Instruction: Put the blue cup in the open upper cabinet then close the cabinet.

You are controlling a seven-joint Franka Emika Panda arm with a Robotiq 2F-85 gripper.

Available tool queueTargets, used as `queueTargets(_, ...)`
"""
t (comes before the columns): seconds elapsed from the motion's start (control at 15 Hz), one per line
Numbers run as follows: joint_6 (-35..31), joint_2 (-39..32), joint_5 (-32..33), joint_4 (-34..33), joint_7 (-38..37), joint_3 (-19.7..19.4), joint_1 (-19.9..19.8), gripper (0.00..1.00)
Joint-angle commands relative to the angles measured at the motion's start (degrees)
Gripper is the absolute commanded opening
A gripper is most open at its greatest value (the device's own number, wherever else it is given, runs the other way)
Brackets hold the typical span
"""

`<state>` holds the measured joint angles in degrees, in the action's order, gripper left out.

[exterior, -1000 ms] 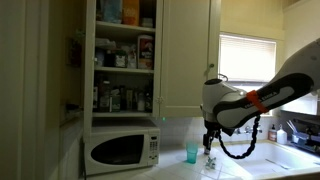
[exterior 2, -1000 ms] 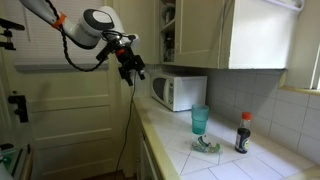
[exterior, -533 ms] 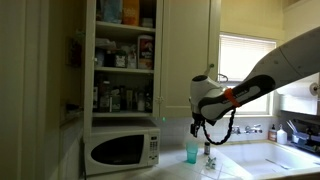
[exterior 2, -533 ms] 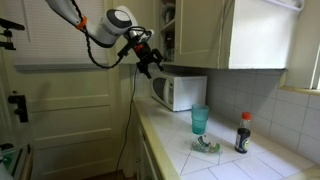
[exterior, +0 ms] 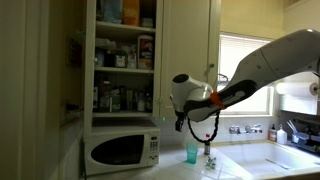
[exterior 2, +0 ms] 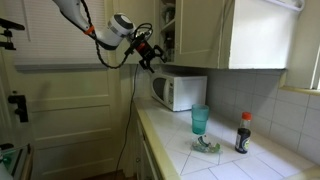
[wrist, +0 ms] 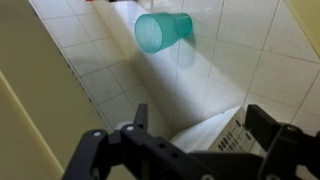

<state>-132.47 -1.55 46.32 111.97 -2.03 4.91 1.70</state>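
My gripper should swing back, turn at the wrist and come down toward the blue cup (exterior 2: 200, 120), because its open fingers point at the microwave's corner (wrist: 228, 132), off from the blue cup.
The blue cup (exterior: 191, 152) (exterior 2: 200, 120) stands upright on the white tiled counter, between the microwave (exterior: 120, 150) and a dark bottle. In the wrist view the blue cup (wrist: 163, 30) shows at the top, lying sideways in the picture. My gripper (exterior: 181, 122) (exterior 2: 156, 64) hangs in the air above and just short of the cup, near the microwave's front corner, open and empty. In the wrist view my gripper (wrist: 200, 125) frames the microwave's corner (wrist: 215, 135), its jaws wide apart. The upper cabinet (exterior: 125, 60) (exterior 2: 168, 28) stands open above the microwave, shelves crowded.
A slim dark bottle with a red cap (exterior 2: 243, 132) stands beyond the cup. A small green item (exterior 2: 207, 146) lies on the counter by the cup. The cabinet door (exterior: 188, 55) hangs open. A sink (exterior: 290, 152) and window (exterior: 245, 58) are at one end.
The arm has swung from beside the window toward the microwave and open cabinet, the gripper staying open. The cup has not moved.
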Motion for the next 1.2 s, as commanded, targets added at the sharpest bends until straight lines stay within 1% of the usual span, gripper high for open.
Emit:
queueTargets(0.0,3.2,-2.9,5.1,-4.0,0.2,0.6,2.6,1.00)
queueTargets(0.07,3.9,-3.3,6.1,-4.6,0.9,0.7,3.1,1.00)
queueTargets(0.13,5.6,-3.6,5.6,-5.4,2.4,0.9,3.5,1.00)
queueTargets(0.2,2.4,-2.0,4.0,-3.1,0.8,0.4,3.0,1.00)
queueTargets(0.53,3.1,-2.8,4.0,-3.7,0.7,0.0,3.0,1.00)
queueTargets(0.67,1.5,-3.6,2.3,-3.3,1.3,-1.0,1.9,1.00)
queueTargets(0.73,0.3,-3.8,0.5,-2.7,2.3,-1.6,1.2,1.00)
queueTargets(0.93,-0.1,-5.6,-3.3,-2.5,2.0,-3.7,-0.6,1.00)
queueTargets(1.13,-0.2,-8.4,-9.1,-2.8,0.7,-5.5,-2.3,1.00)
